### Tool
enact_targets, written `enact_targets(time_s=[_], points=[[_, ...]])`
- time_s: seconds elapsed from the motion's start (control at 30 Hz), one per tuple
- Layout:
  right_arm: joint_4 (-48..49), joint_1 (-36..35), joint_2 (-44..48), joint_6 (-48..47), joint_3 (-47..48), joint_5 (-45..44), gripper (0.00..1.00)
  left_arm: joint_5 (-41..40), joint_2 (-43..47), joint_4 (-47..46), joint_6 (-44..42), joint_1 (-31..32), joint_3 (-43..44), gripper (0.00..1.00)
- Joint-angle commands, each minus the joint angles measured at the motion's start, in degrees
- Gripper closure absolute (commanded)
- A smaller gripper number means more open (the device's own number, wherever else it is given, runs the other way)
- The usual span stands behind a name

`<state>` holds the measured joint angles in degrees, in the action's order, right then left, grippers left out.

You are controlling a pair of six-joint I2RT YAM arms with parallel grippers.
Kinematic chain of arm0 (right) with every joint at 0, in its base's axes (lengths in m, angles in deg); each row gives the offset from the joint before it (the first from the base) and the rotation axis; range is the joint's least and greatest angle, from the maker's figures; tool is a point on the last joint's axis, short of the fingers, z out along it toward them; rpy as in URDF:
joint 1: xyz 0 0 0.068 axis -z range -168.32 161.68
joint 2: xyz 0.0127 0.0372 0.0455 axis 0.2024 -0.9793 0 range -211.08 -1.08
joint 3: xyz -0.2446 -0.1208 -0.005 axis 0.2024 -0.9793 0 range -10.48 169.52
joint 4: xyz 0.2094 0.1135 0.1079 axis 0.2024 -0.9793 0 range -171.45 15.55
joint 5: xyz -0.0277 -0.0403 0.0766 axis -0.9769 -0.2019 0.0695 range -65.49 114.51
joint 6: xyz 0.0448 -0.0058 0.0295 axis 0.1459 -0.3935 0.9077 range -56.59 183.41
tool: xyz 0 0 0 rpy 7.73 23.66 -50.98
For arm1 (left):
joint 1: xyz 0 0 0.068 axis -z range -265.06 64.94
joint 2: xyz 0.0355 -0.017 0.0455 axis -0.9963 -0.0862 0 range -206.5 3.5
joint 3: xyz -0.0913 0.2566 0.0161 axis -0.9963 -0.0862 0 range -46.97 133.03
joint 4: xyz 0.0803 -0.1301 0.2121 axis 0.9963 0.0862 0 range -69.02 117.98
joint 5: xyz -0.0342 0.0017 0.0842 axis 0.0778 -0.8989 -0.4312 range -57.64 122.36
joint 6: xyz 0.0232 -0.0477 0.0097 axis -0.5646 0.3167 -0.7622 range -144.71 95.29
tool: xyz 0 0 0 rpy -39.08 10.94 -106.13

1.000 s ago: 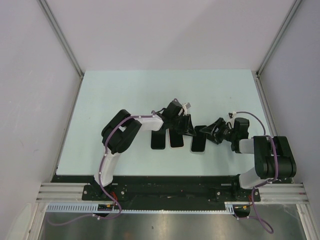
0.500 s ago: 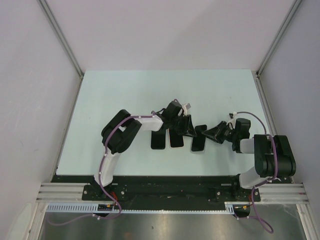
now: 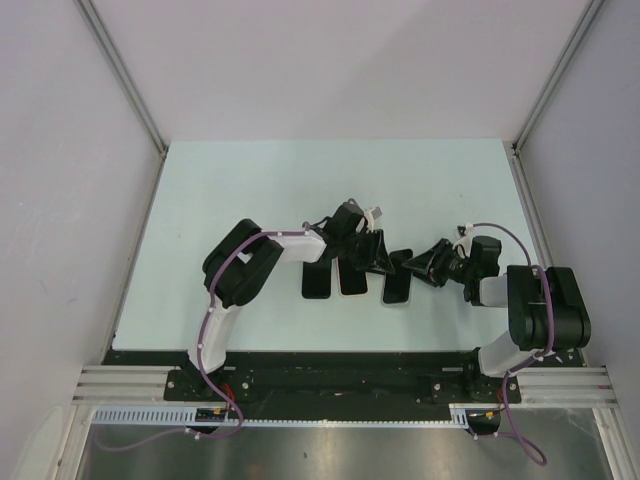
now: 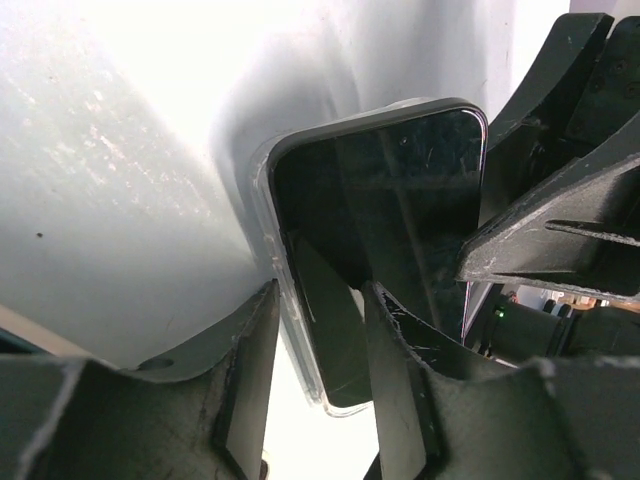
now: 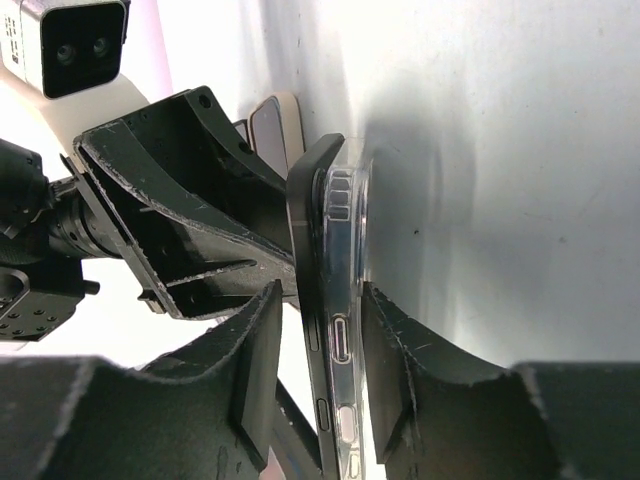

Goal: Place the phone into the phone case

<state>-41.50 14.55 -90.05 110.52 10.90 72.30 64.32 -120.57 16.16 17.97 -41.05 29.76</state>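
The phone sticks out from the case's far end (image 5: 338, 168), so the robot's right gripper should squeeze their side edges (image 5: 332, 338) and raise both for the left gripper to pinch together.
The phone (image 4: 390, 200) (image 3: 397, 287), dark-screened, lies in the clear phone case (image 4: 284, 310) on the table, just in front of both arms. Edge-on in the right wrist view, the black phone (image 5: 303, 230) sits against the case (image 5: 345, 230), standing a little proud of it at the far end. My left gripper (image 4: 320, 400) straddles one corner, open, with a bright gap at its left finger. My right gripper (image 5: 318, 370) straddles the opposite end, open; its right finger touches the case and a gap shows at the left finger. Both grippers meet over the phone (image 3: 385, 262), (image 3: 415, 268).
Two other dark flat slabs (image 3: 317, 283) (image 3: 352, 278) lie side by side just left of the phone, under the left arm's wrist. Grey walls stand round the pale table (image 3: 250, 190). The black base rail (image 3: 330, 365) runs along the near edge.
The right gripper's jaws narrowed around the phone and case. The left jaws have widened slightly. The phone and case have stayed where they were.
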Motion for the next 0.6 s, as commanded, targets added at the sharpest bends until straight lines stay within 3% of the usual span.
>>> enact_targets(time_s=[0.0,0.3,0.57], points=[[6.2,-0.8,-0.5,3.2,0.5,6.6,0.61,-0.8,-1.1,2.0,-0.1,1.5,-0.6,0.53],[9.0,-0.5,-1.3,5.0,0.1,7.7,0.60,-1.0,-1.2,2.8,-0.8,1.4,-0.3,0.47],[8.2,-0.2,-1.7,4.4,0.0,6.7,0.99,-1.1,-1.2,3.1,-1.0,1.3,-0.3,0.46]])
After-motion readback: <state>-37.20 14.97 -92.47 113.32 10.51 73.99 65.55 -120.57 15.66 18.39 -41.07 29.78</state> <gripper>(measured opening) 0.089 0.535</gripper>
